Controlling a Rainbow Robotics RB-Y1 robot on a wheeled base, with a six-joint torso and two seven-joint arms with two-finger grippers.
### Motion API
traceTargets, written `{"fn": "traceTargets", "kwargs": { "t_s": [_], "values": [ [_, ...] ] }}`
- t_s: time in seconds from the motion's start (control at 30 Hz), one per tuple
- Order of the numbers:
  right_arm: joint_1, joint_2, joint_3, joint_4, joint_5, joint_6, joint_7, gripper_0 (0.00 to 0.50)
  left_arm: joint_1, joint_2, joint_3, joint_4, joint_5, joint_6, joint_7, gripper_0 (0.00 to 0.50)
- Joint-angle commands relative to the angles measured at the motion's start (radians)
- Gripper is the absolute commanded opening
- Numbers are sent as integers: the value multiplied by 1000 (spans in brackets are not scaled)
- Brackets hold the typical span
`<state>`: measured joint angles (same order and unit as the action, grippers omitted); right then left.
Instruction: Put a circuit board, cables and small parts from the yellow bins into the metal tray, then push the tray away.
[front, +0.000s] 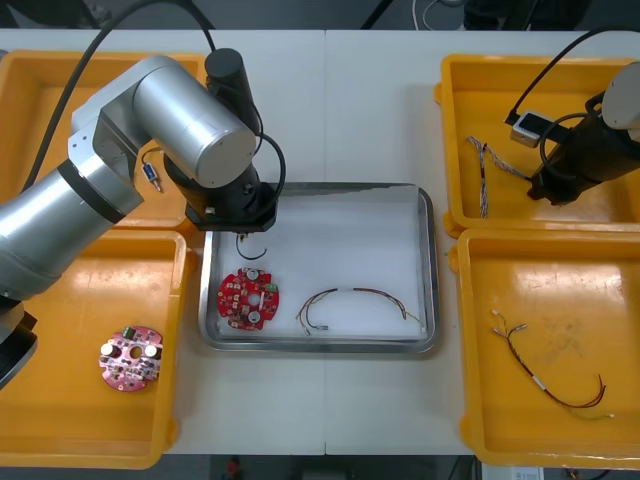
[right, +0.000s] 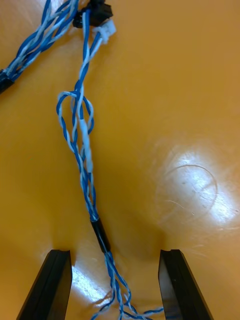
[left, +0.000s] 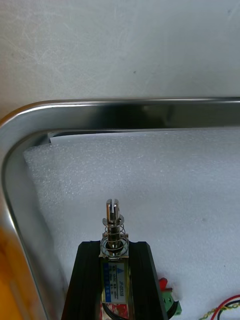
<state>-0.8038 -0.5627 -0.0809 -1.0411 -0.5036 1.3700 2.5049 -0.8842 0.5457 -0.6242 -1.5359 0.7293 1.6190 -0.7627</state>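
The blue and white cable (right: 85, 154) will stay in a bundle and stick out from my right gripper when I lift, because a black sleeve (right: 100, 234) holds the cable's twisted parts together.
My left gripper (left: 116, 252) is shut on a small metal part (left: 114, 227) with a spring and a slotted pin, held just above the white inside of the metal tray (left: 125, 105) near its corner. In the front view the left gripper (front: 240, 236) hangs over the tray's (front: 428, 260) back left area. A red circuit board (front: 248, 298) and a red and yellow cable (front: 352, 300) lie in the tray. My right gripper (right: 116, 282) is open low over the far right yellow bin (front: 455, 140), its fingers either side of a twisted blue and white cable (right: 82, 150).
A second circuit board (front: 130, 359) lies in the near left bin (front: 90, 440). Another small metal part (front: 150, 176) sits in the far left bin. The near right bin (front: 470, 400) holds a red and yellow cable (front: 550, 375). More blue and white cable (front: 483, 175) lies beside my right arm (front: 580, 160).
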Motion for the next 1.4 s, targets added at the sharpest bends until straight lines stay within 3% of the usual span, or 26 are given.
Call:
{"fn": "traceTargets", "kwargs": {
  "t_s": [0.03, 0.23, 0.27, 0.3, 0.37, 0.4, 0.47, 0.53, 0.57, 0.6, 0.63, 0.67, 0.7, 1.1, 1.3, 1.4],
  "values": [
    [-44, 10, 29, -5, 8, -9, 23, 500, -52, -23, -38, 8, -24, -34, 52, 0],
    [-44, 10, 38, 24, 11, -20, 19, 500, -52, -23, -51, 5, -22, -34, 57, 6],
    [-44, 10, 38, 30, 14, -23, 19, 500, -52, -23, -51, 5, -22, -34, 57, 39],
    [-44, 10, 38, 38, 17, -26, 19, 500, -52, -23, -51, 5, -22, -34, 57, 194],
    [-44, 9, 38, 41, 22, -26, 17, 500, -52, -23, -49, 5, -22, -34, 56, 412],
    [-44, 9, 38, 42, 25, -26, 17, 500, -52, -23, -49, 5, -24, -34, 54, 465],
    [-43, 9, 38, 47, 28, -26, 14, 500, -52, -23, -49, 5, -25, -34, 52, 498],
    [-44, 9, 38, 49, 33, -26, 12, 470, -50, -23, -49, 5, -24, -34, 54, 500],
    [-44, 9, 38, 49, 34, -25, 11, 370, -52, -23, -49, 5, -22, -34, 57, 500],
    [-43, 9, 38, 50, 37, -22, 9, 227, -52, -23, -45, 2, -21, -34, 57, 500],
    [-44, 9, 38, 50, 39, -19, 9, 153, -52, -23, -45, 0, -19, -33, 57, 500],
    [-44, 9, 38, 49, 40, -14, 8, 25, -52, -23, -37, -6, -16, -30, 60, 500],
    [-44, 9, 38, 49, 42, -11, 6, 0, -52, -23, -26, -10, -8, -24, 65, 500],
    [-44, -9, 12, -36, 56, 40, 5, 0, -52, -7, 110, -171, 27, 173, 77, 500],
    [-44, -22, 1, -182, 77, 204, -3, 0, -52, 30, 253, -239, 55, 299, 57, 500],
    [-44, -23, 0, -257, 96, 285, -6, 0, -52, 49, 308, -248, 62, 301, 14, 500]
  ]
}}
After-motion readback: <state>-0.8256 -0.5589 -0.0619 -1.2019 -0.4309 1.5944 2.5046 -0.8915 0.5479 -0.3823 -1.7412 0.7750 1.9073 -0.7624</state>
